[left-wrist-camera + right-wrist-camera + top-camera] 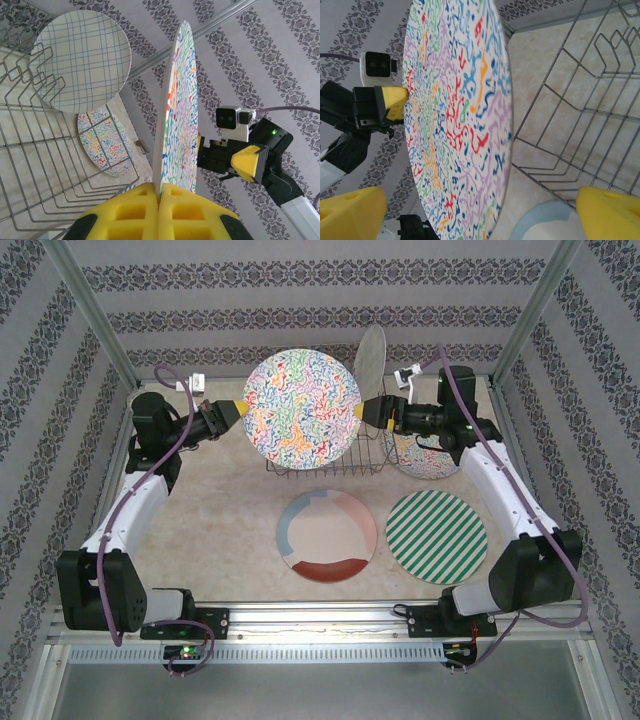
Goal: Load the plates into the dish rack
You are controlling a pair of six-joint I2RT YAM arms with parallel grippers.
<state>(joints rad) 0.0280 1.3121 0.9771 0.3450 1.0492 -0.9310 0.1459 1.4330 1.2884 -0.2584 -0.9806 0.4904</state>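
I keep moving in until my right gripper's fingers close on that edge (507, 162), because the raised floral plate's free edge (353, 408) points into those open fingers.
A multicolour floral plate (300, 408) is held nearly flat, face up, above the dish rack (340, 468). My left gripper (238, 412) is shut on the plate's left rim; in the left wrist view its yellow pads (161, 197) pinch the edge-on plate (175, 115). My right gripper (372, 412) stands open at the right rim, and the plate's face (455, 115) lies between its spread fingers (350, 212) without touching them. A pale checked plate (80, 60) stands upright in the rack's right end (371, 358). A second floral plate (420, 455) lies flat right of the rack, under the right arm.
A cream plate with coloured rim blocks (327, 535) and a green-white striped plate (436, 536) lie flat on the table in front of the rack. Metal frame posts and patterned walls close in the back and both sides.
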